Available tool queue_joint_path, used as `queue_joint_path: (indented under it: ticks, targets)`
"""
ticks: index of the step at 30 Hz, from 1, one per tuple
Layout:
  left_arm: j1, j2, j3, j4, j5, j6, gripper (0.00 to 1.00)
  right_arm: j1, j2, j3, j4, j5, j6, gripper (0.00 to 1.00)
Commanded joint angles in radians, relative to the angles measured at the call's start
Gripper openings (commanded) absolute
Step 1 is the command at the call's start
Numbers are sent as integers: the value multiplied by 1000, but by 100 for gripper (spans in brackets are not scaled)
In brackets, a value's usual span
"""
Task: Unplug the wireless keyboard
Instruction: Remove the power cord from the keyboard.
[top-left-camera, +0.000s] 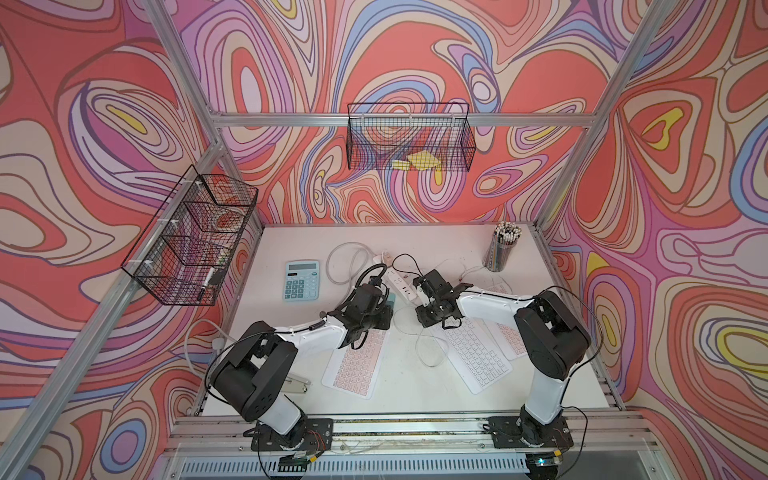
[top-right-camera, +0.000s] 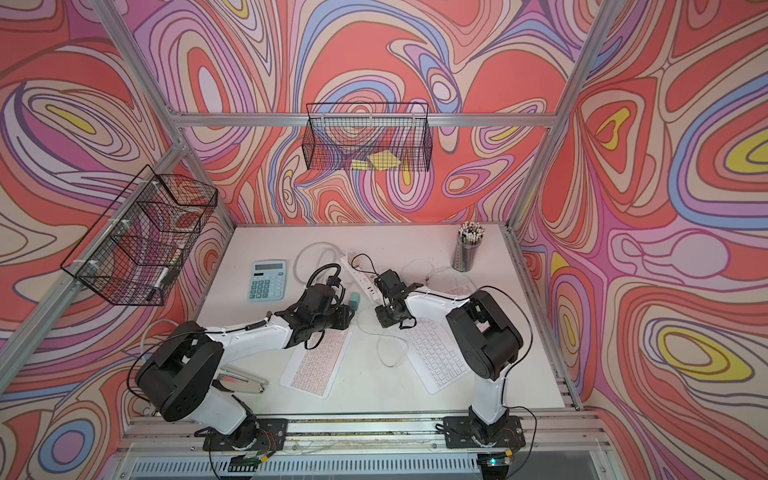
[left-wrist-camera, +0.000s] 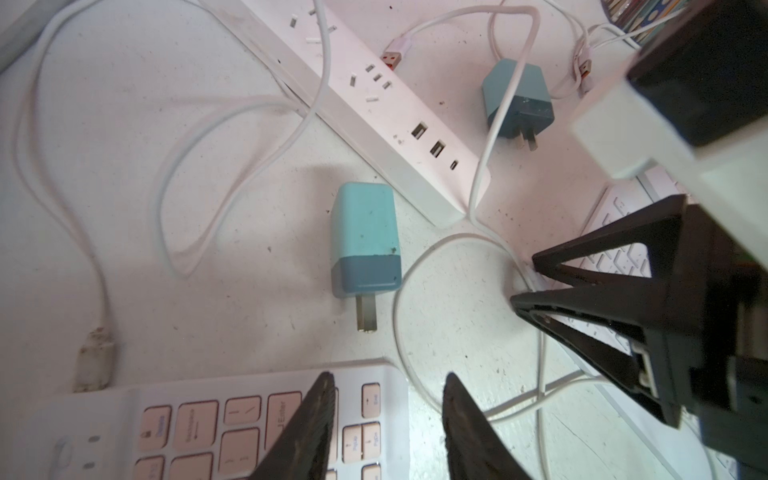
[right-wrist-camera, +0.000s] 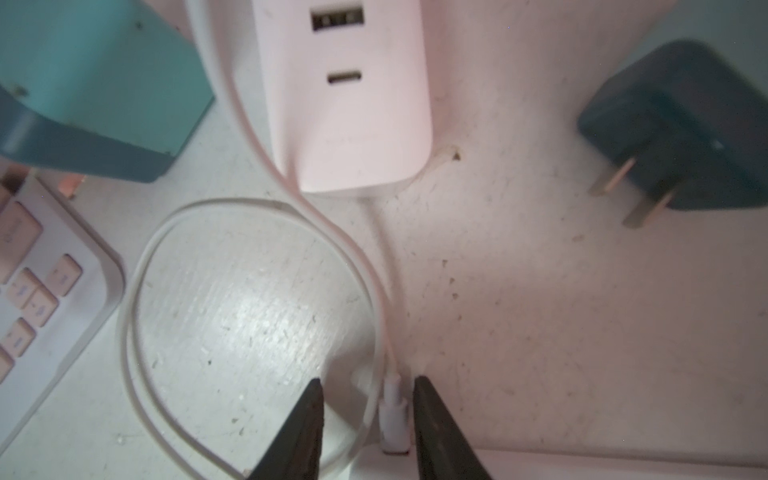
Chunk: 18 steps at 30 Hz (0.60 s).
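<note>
The cable's loop is next to the plug between my right gripper's open fingers, so next I move my right gripper to close on the plug alone.
Three white keyboards lie on the table in both top views; the middle keyboard has a white cable plug seated in its far edge. My right gripper is open and straddles that plug, with one finger close beside it and a gap on the other side. Its cable loops over the table toward the power strip. My left gripper is open above the corner of the left keyboard, holding nothing. The left wrist view also shows the right gripper.
A light teal charger and a darker charger lie unplugged beside the strip. A blue calculator sits at the back left and a pencil cup at the back right. A stapler is under the left arm. Loose cables cross the table.
</note>
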Motion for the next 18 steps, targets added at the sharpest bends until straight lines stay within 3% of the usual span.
queue_joint_path:
  ticks: [1, 6, 14, 18]
  targets:
    - [3, 3, -9, 9, -2, -11, 44, 4, 14, -9, -25, -12, 3, 41]
    - [3, 2, -8, 9, -2, -13, 45, -7, -38, -2, -30, -28, 6, 42]
    - [3, 0, -14, 13, -8, -15, 44, -45, -79, -22, -42, -3, 2, 26]
    - [3, 9, -10, 17, -4, -19, 44, -46, -73, -16, -50, -9, -4, 24]
